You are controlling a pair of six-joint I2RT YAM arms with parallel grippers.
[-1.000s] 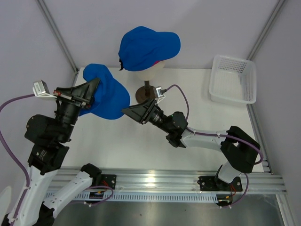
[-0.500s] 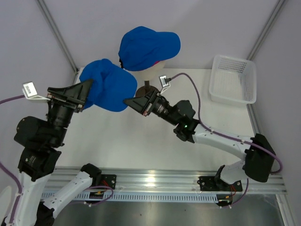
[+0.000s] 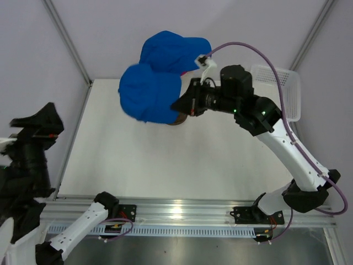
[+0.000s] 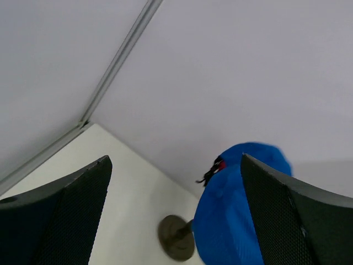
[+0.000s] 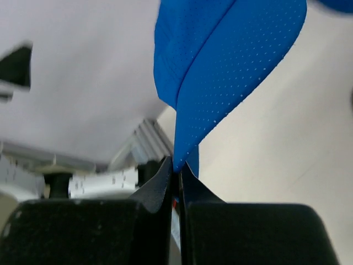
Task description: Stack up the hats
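The held hat hangs by one edge from my right gripper with the hat's far side loose, so my left gripper should return to grab that side's strap.
Two royal blue hats show. One hat sits on top of the mannequin head at the back. The other hat hangs in the air just in front of and left of it, and my right gripper is shut on its edge. In the right wrist view the fingers pinch a fold of its dotted blue fabric. My left gripper is far off at the left table edge, open and empty. Its view shows the blue hat beyond the wide-apart fingers.
A white mesh basket stands at the back right, partly behind the right arm. The dark round stand base of the mannequin sits on the white table under the held hat. A grey wall and frame posts close the back.
The left gripper opened, let go of the blue hat and drew back to the left. The right gripper shut on that hat and carried it up and back toward the mannequin head.
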